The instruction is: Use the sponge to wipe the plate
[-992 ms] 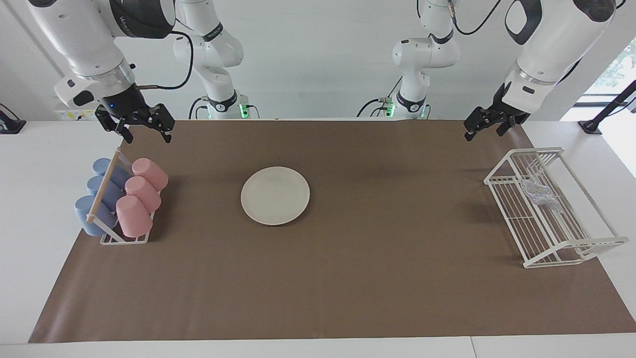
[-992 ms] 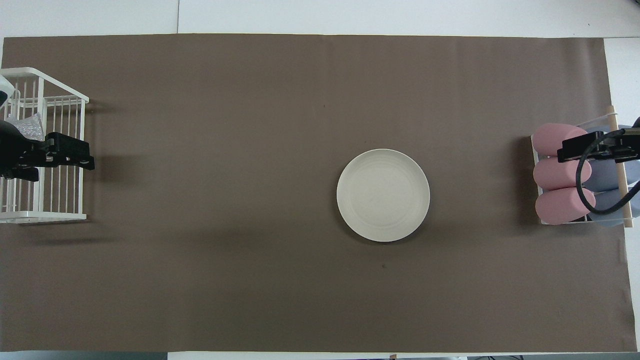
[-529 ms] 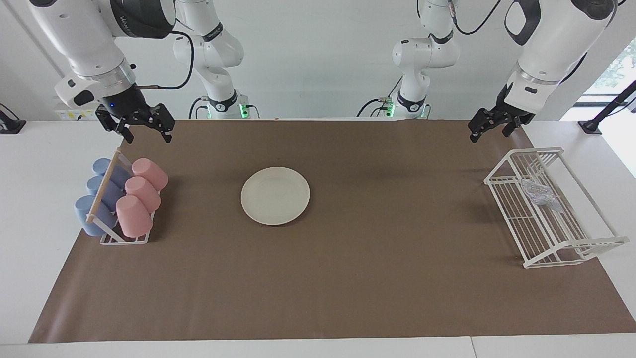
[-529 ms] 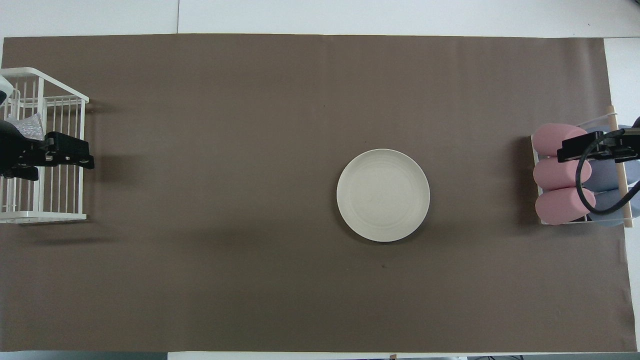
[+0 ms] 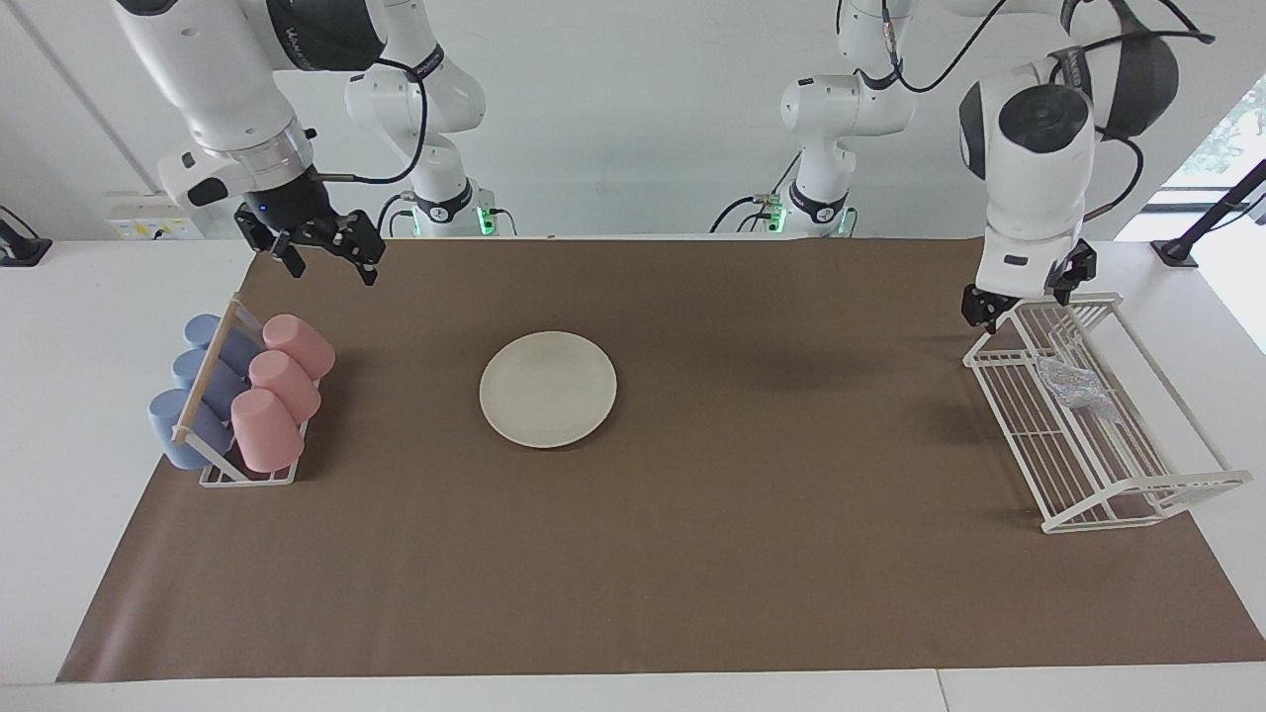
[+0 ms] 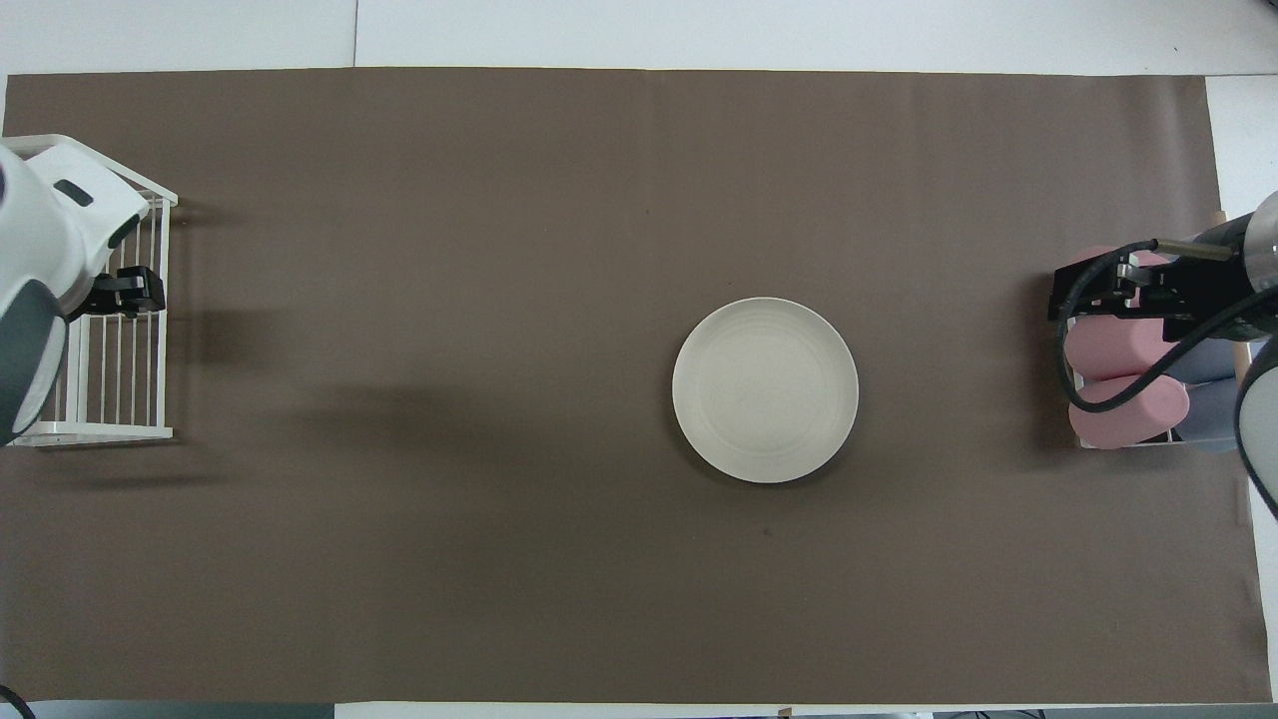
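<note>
I expect the cream-white plate (image 6: 766, 389) to stay in place when I wipe it with the silvery sponge, since it is lying flat on the brown mat (image 6: 767, 527).
The cream-white plate (image 5: 548, 389) (image 6: 765, 389) lies flat on the brown mat, nearer the right arm's end. The silvery sponge (image 5: 1073, 384) rests inside the white wire rack (image 5: 1108, 465) at the left arm's end. In the overhead view the left arm covers the sponge. My left gripper (image 5: 1024, 295) hangs open over the end of the rack nearest the robots, short of the sponge, with nothing in it. My right gripper (image 5: 331, 271) (image 6: 1118, 290) hangs open and empty above the mat by the cup rack, well away from the plate.
A low rack (image 5: 247, 477) with pink cups (image 5: 265, 427) (image 6: 1123, 411) and blue cups (image 5: 178, 427) stands at the right arm's end. The brown mat (image 5: 692, 554) covers most of the white table.
The left arm turned its wrist and brought its gripper down over the wire rack's near end. The right gripper shifted a little toward the table's middle. Plate and sponge stayed put.
</note>
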Robot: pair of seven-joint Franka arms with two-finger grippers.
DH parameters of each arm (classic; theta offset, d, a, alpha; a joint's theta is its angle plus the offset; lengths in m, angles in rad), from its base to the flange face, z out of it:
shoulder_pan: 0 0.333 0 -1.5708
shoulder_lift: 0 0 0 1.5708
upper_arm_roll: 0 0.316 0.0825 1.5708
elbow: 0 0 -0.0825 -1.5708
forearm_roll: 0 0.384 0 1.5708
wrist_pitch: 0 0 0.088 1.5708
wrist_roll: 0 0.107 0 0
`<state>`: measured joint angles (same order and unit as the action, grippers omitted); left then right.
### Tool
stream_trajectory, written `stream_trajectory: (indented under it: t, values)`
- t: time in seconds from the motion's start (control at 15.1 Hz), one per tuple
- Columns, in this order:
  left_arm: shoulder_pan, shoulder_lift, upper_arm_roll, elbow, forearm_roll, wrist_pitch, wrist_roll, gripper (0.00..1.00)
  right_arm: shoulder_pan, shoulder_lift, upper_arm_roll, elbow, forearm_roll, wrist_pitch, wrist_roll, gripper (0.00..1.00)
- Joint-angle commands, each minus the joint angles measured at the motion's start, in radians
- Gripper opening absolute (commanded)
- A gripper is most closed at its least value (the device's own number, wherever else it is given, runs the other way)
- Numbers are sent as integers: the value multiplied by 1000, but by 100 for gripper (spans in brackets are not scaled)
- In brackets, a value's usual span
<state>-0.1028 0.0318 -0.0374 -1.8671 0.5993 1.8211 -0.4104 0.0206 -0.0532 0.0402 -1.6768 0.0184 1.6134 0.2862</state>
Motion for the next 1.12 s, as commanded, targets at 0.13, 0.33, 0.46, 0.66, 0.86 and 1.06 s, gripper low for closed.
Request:
stream_trajectory:
  t: [0.13,0.33,0.46,0.66,0.86,1.06]
  values:
    - [-5,95,8,-52,299,125,-177,100,9,10,47,43,5,-20,212,100]
    - [37,109,8,-80,373,204,-202,100,10,6,96,22,26,19,399,100]
    - [41,109,10,-81,373,213,-203,100,10,10,133,16,70,45,574,100]
    - [46,111,8,-81,373,216,-206,88,25,13,136,15,106,40,671,100]
    - [46,111,8,-80,373,218,-212,12,64,41,141,41,107,52,784,100]
    - [46,114,7,-78,372,233,-238,0,117,142,139,175,98,36,934,100]
